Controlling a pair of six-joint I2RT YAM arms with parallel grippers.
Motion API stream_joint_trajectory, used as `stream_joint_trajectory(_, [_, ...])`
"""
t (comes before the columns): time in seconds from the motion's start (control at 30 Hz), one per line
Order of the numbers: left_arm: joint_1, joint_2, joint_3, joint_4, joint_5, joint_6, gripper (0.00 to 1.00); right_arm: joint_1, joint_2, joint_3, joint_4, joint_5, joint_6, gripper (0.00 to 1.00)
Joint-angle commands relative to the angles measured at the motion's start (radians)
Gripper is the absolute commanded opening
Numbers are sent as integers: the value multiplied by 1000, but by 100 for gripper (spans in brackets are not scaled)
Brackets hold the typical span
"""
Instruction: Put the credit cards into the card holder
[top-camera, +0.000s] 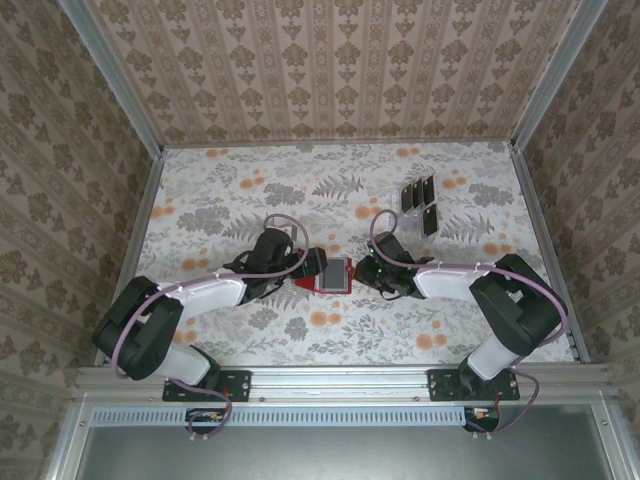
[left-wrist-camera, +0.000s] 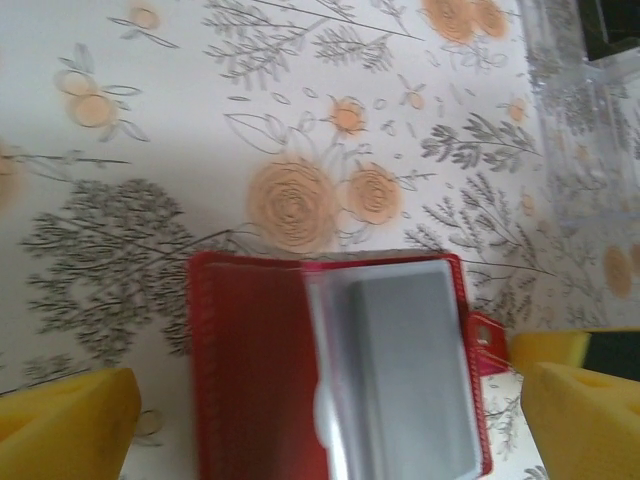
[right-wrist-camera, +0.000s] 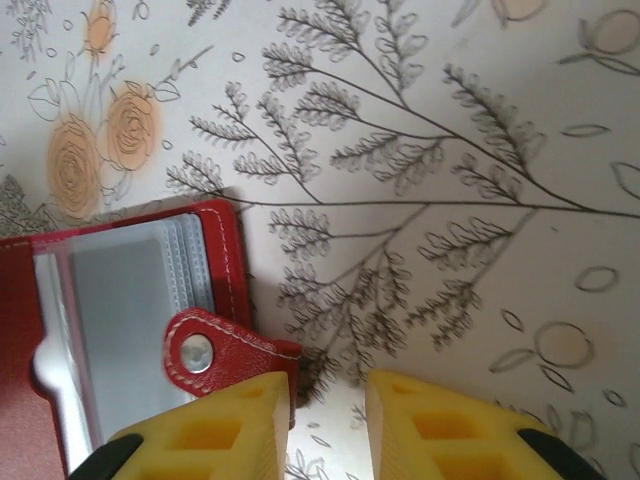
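The card holder's red cover (left-wrist-camera: 255, 365) is lying open next to the clear sleeves (left-wrist-camera: 415, 365). I should fold the cover over the sleeves with my left gripper before my right gripper works the snap tab.
The card holder (top-camera: 334, 273), a small red wallet, lies open at the table's middle, showing clear sleeves over a grey inside (left-wrist-camera: 400, 370). My left gripper (top-camera: 310, 268) is open, its yellow fingers (left-wrist-camera: 70, 425) standing wide to either side of the wallet without touching it. My right gripper (top-camera: 367, 272) sits at the wallet's right edge, its jaws a little apart with bare cloth between them (right-wrist-camera: 328, 430). The wallet's snap tab (right-wrist-camera: 215, 345) runs under its left finger (right-wrist-camera: 210, 435). The black credit cards (top-camera: 420, 200) stand in a clear rack at the back right.
The clear plastic rack (left-wrist-camera: 590, 120) shows at the upper right of the left wrist view. Metal rails (top-camera: 545, 250) and patterned walls bound the floral tablecloth. Open cloth lies in front of and behind the wallet.
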Motion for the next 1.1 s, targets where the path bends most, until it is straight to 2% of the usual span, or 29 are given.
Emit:
stream_joint_trajectory(0.0, [-24,11,18,95,39,-40,100,8,36,29,33,-25,21,28])
stream_joint_trajectory(0.3, [-122,-20,88,107,9,-37,100,-6,-5,44,14,-33,-5,27])
stream_joint_trajectory(0.5, [-155,98,128,145,16,-39,100,-59,-178,-16,-73,12,-16,28])
stream_joint_trajectory(0.77, [-184,213,82,220,-39,-61,100,-93,-431,-126,-188,59,-12,28])
stream_joint_trajectory(1.07, [-210,253,72,203,-74,-82,100,-96,-508,-156,-189,38,-1,27])
